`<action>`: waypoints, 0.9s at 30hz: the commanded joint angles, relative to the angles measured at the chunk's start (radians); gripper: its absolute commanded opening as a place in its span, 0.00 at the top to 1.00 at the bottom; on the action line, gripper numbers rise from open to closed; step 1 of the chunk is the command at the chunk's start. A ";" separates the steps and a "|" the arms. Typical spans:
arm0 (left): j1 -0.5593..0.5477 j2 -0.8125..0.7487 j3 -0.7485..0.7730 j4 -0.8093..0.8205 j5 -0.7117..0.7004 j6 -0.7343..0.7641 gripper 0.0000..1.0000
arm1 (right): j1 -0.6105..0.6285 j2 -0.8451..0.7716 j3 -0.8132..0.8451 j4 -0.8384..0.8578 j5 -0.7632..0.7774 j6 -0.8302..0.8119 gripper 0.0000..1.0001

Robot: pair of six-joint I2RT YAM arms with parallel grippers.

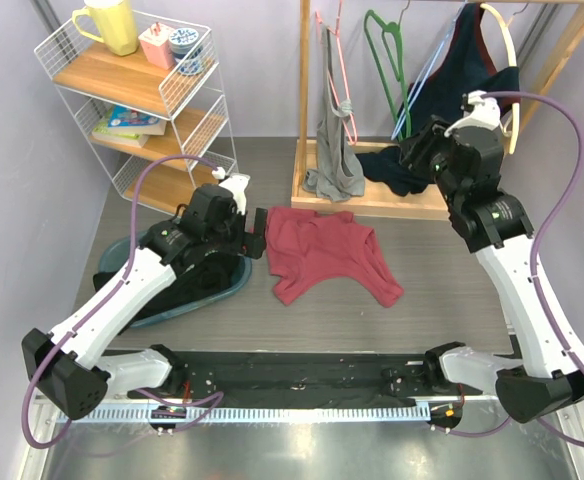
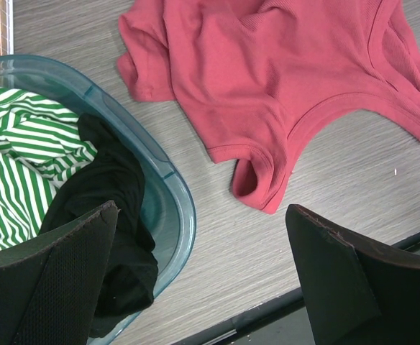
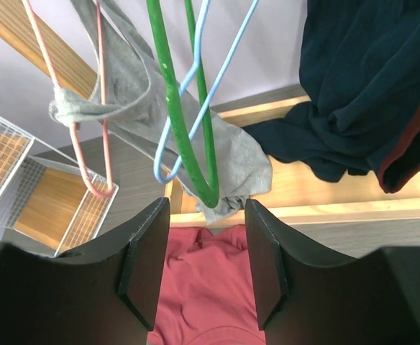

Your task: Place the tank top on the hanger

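I expect the green hanger (image 1: 400,76) to swing and turn on its hook when I lift the light-blue hanger (image 1: 405,114), because the green hanger crosses the light-blue hanger.
The maroon tank top (image 1: 322,255) lies crumpled on the table; it also fills the top of the left wrist view (image 2: 282,65) and shows below the right jaws (image 3: 206,287). The thin light-blue hanger (image 3: 157,167) hangs on the rack (image 1: 419,85), crossed by a green hanger. My left gripper (image 1: 257,232) (image 2: 203,215) is open beside the top's left edge, over bare table and a basin rim. My right gripper (image 1: 412,155) (image 3: 207,208) is raised near the rack, open, nothing between its jaws. The hangers' lower ends hang just ahead of it.
A teal basin (image 2: 174,215) holds a green-striped and a black garment. The wooden rack carries a green hanger (image 3: 168,93), a pink hanger (image 3: 103,122), a grey garment (image 3: 231,151) and a navy garment (image 3: 361,86). A wire shelf (image 1: 142,100) stands back left.
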 commanded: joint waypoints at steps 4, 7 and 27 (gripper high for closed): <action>-0.001 -0.027 -0.001 0.022 0.011 0.005 0.00 | 0.004 0.009 0.197 -0.013 0.093 0.011 0.47; -0.001 -0.030 0.000 0.022 0.011 0.005 0.00 | 0.001 0.079 0.292 -0.019 0.126 0.019 0.47; -0.001 -0.035 -0.004 0.020 0.029 -0.007 0.00 | -0.166 0.417 0.483 0.038 -0.002 0.065 0.51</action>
